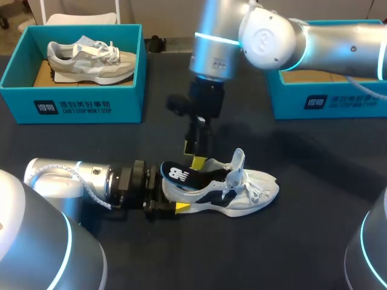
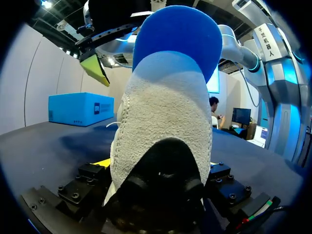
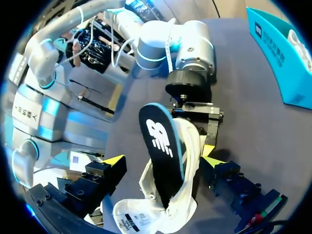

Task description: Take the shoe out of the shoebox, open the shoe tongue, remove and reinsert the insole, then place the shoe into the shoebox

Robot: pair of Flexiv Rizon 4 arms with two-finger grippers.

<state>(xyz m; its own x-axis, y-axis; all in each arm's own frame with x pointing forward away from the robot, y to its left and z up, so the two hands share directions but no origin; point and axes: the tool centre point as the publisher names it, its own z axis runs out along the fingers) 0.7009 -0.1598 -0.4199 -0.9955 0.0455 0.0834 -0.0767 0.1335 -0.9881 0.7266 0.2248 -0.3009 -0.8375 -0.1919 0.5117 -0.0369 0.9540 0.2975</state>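
Observation:
The dark insole [image 1: 182, 175] will slide out in one piece and keep its shape when the robot pulls, because its heel end already sticks out at a slant from the shoe's heel opening [image 1: 213, 171].
A white and navy shoe [image 1: 242, 188] stands on the dark table, toe pointing right, its tongue [image 1: 238, 161] raised. The dark insole [image 1: 183, 175] with a white logo sticks up out of the heel opening, its front end still inside. My left gripper [image 1: 171, 192] lies flat on the table, and its fingers clasp the shoe's heel [image 2: 163, 117] from both sides. My right gripper [image 1: 196, 158] hangs just above the insole [image 3: 161, 141]. In the right wrist view its jaws stand wide open on either side of the insole without touching it.
A teal shoebox [image 1: 72, 103] at the back left holds a grey shoe [image 1: 91, 59]. Another teal shoebox [image 1: 326, 99] stands at the back right, under my right arm. Bare dark table lies in front of and to the right of the shoe.

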